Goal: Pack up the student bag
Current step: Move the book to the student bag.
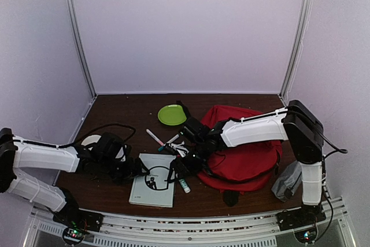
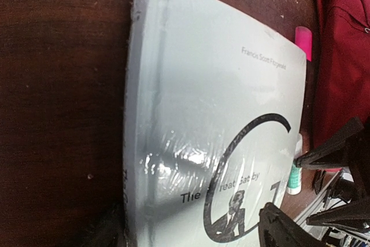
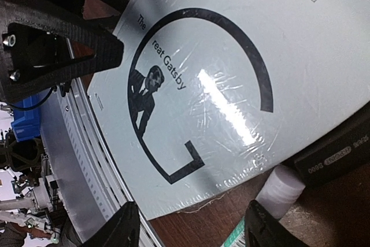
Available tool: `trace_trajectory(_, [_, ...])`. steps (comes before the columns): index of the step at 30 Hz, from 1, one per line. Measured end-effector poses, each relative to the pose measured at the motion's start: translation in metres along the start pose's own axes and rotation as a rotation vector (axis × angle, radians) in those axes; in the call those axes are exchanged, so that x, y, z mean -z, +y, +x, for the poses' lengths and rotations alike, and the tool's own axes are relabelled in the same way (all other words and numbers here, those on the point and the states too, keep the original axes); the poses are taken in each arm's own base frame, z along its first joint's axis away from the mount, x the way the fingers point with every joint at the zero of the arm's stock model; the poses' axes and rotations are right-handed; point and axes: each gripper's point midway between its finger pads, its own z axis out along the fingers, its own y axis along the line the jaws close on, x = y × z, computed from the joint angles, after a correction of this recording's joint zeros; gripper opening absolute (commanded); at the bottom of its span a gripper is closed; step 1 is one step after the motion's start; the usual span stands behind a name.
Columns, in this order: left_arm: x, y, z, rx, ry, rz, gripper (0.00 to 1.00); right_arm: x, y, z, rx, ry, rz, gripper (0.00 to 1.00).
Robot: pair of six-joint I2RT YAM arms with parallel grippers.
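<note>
The book is lying flat with the robot's left gripper at its spine [image 1: 134, 187], so the robot should tilt up the edge [image 1: 173, 193] that faces the backpack for the right gripper to grab.
The red backpack [image 1: 245, 154] lies on the right of the table, its edge also in the left wrist view [image 2: 341, 56]. A pale grey plastic-wrapped book, "The Great Gatsby" [image 1: 153, 187], lies flat at the front centre. My left gripper [image 1: 141, 169] is open at the book's left edge; in its wrist view [image 2: 193, 232] one finger is beside the spine and the other over the cover [image 2: 219, 114]. My right gripper [image 1: 176, 169] is open and empty just above the book's right edge [image 3: 231, 67], its fingertips [image 3: 124, 227] wide apart.
A glue stick [image 1: 184, 185] lies beside the book, under my right gripper [image 3: 280, 192]. Pens and markers [image 1: 156, 138] lie behind the book. A green plate [image 1: 171, 114] sits at the back. A grey pouch [image 1: 287, 180] leans at the right arm's base.
</note>
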Motion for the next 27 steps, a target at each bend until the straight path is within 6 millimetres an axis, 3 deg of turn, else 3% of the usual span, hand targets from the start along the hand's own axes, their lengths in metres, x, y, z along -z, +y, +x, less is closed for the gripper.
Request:
trace_trajectory(12, [-0.001,-0.004,0.003,-0.016,0.007,0.04,0.79,-0.009,-0.02,-0.003,-0.093,-0.025,0.111,0.59])
trace_trajectory(19, [-0.003,-0.009,0.008,-0.024,0.014,0.094,0.75,-0.01,-0.025,-0.008,-0.125,-0.048,0.133,0.33])
trace_trajectory(27, [-0.006,-0.009,0.009,-0.007,0.01,0.118,0.67,-0.01,-0.031,-0.006,-0.181,-0.029,0.088,0.16])
